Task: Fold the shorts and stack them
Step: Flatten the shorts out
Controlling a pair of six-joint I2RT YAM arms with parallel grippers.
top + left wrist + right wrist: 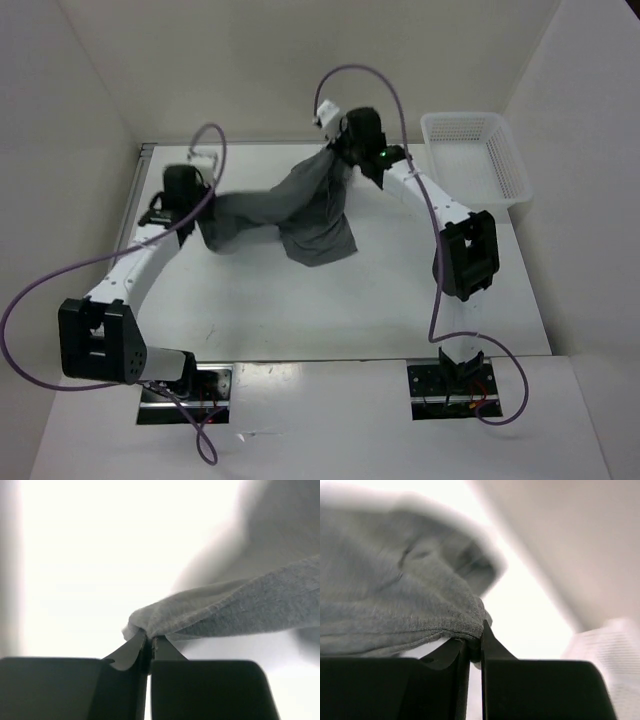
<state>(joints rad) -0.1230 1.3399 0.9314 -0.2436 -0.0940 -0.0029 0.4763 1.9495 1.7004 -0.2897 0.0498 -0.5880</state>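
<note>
The grey shorts are hanging bunched up between my left gripper and my right gripper, one leg drooping (pixel 320 236). I should swing them open toward the table's near edge (pixel 300 350) before I fold them.
The grey shorts (pixel 300 205) hang stretched between my two grippers above the far middle of the table, one leg drooping toward the table. My left gripper (pixel 205 215) is shut on one edge of the shorts; in the left wrist view the cloth (pixel 235 610) is pinched at the fingertips (pixel 150 640). My right gripper (pixel 345 150) is shut on the other end, near the back wall; in the right wrist view the hemmed edge (pixel 420 605) is clamped between the fingers (pixel 475 642).
A white mesh basket (pixel 480 160) stands at the back right of the white table (pixel 300 300), also blurred in the right wrist view (pixel 610 665). Walls enclose the table at the left, back and right.
</note>
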